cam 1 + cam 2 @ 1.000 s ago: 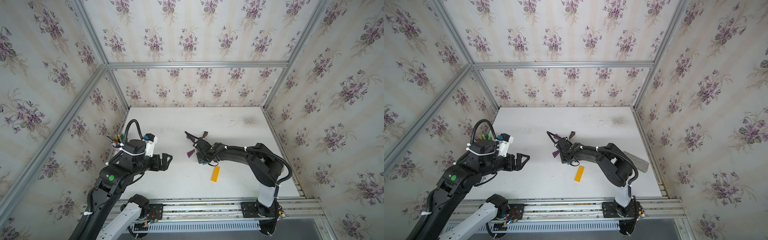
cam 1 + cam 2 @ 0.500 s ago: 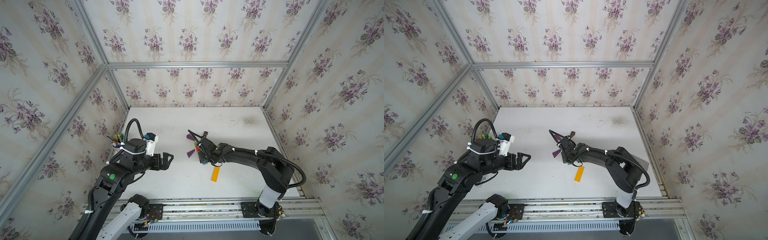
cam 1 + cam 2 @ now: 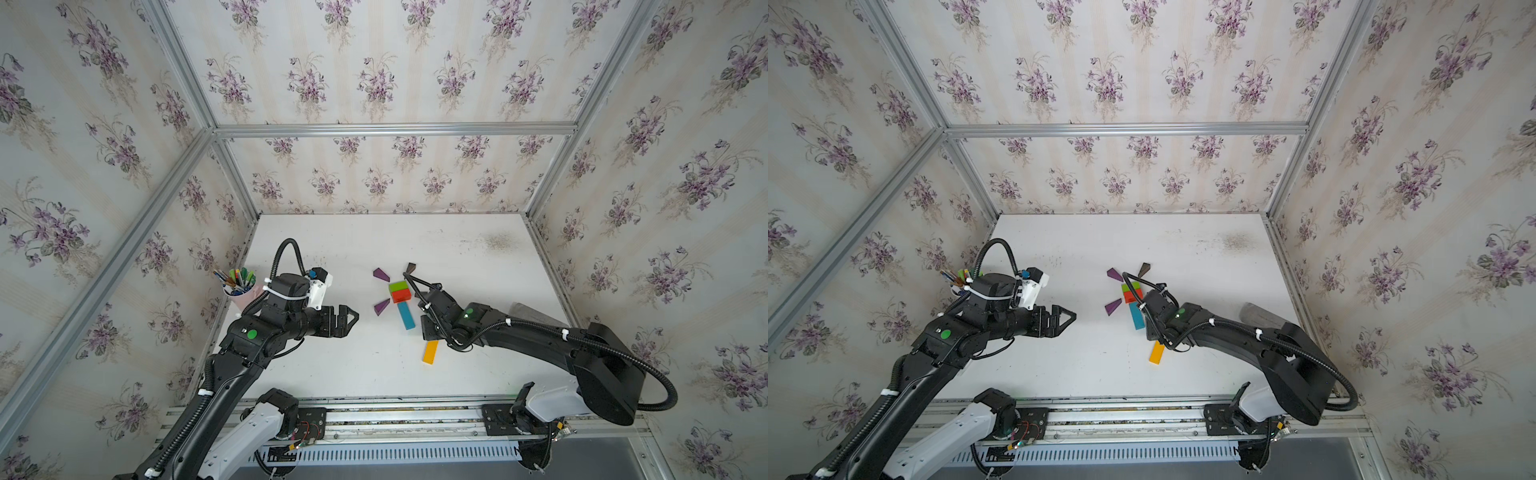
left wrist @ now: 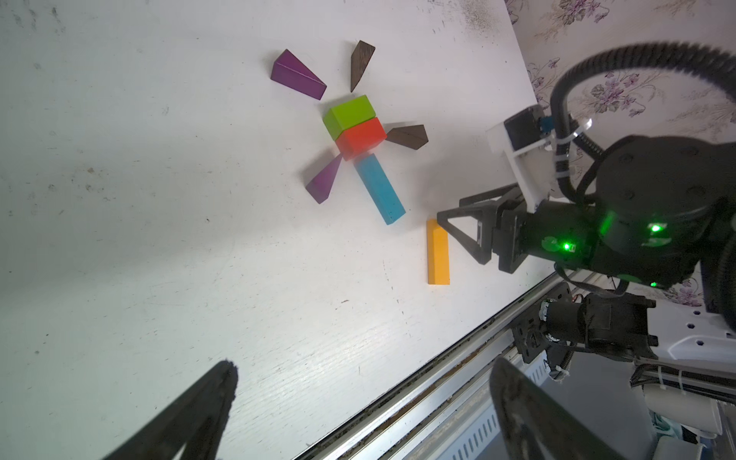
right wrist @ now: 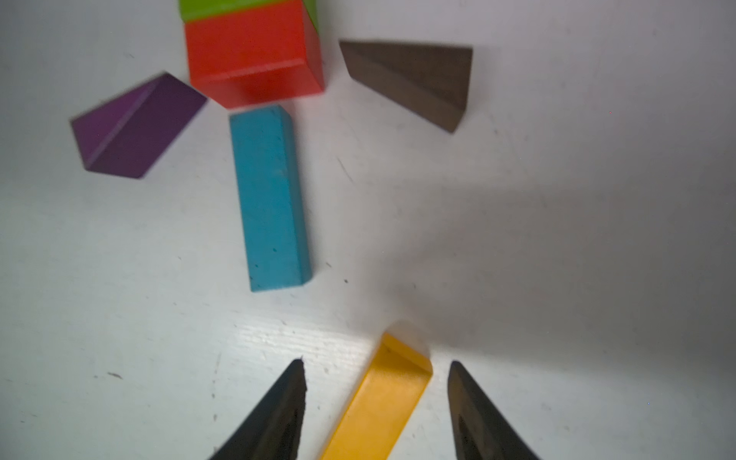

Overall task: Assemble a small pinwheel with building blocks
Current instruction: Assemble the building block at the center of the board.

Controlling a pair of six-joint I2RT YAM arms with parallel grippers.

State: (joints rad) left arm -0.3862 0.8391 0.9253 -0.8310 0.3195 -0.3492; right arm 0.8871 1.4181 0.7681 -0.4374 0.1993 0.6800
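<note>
Next, I grip the blue bar with my right gripper and center it before I take the orange bar, because the blue bar's far end is off the red block's middle.
The pinwheel lies flat mid-table: a green block against a red block, with a blue bar running from the red one toward the front. Two purple wedges and a brown wedge fan around the hub. A second brown wedge shows only in the wrist views. An orange bar lies apart from the blue bar, slanted. My right gripper is open, its fingers either side of the orange bar's far end without touching it. My left gripper hangs open and empty, left of the blocks.
A pink cup of coloured pens stands by the left wall behind my left arm. A grey flat object lies by the right wall. The metal rail runs along the table's front edge.
My right gripper has drawn back from the hub toward the front, uncovering the red block and blue bar, and now straddles the orange bar. The left arm has shifted to the right, uncovering the pen cup.
</note>
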